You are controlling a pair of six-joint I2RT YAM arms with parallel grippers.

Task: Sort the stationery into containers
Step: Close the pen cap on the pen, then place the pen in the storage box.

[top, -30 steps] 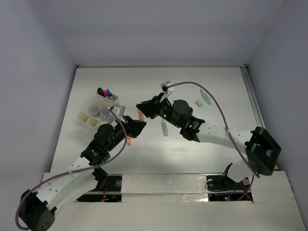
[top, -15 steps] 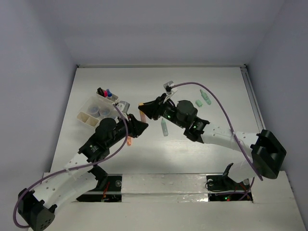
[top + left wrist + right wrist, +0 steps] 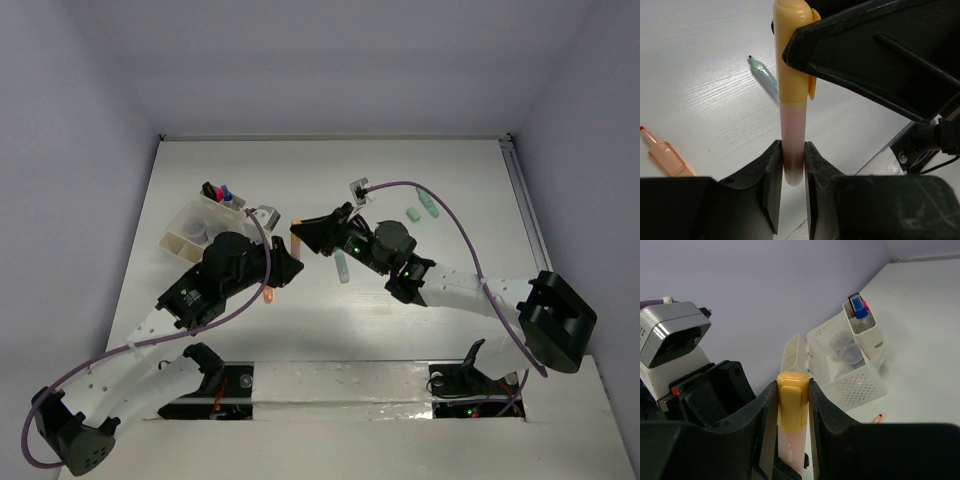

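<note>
The robot's right gripper has hold of the orange cap, away from the pink tail (image 3: 793, 131), so the left gripper should now hold the pink tail steady and let it go to the right gripper.
An orange-capped highlighter with a pale pink body (image 3: 297, 241) is held above the table between both grippers. My left gripper (image 3: 793, 152) is shut on its pink tail end (image 3: 793, 145). My right gripper (image 3: 792, 390) is shut on its orange cap (image 3: 793, 395). In the top view the left gripper (image 3: 285, 262) and right gripper (image 3: 306, 230) meet just right of the white bins (image 3: 185, 243). The bins (image 3: 862, 382) hold two round jars (image 3: 847, 352) and a blue-capped clear bottle (image 3: 858, 307).
A pale green marker (image 3: 342, 267) lies on the table below the right gripper and also shows in the left wrist view (image 3: 765, 75). An orange marker (image 3: 269, 294) lies by the left gripper (image 3: 665, 152). Two green pieces (image 3: 418, 210) lie at the back right.
The left wrist has swung back and slightly right, and the right wrist has drawn slightly right. The highlighter stays between the two grippers.
</note>
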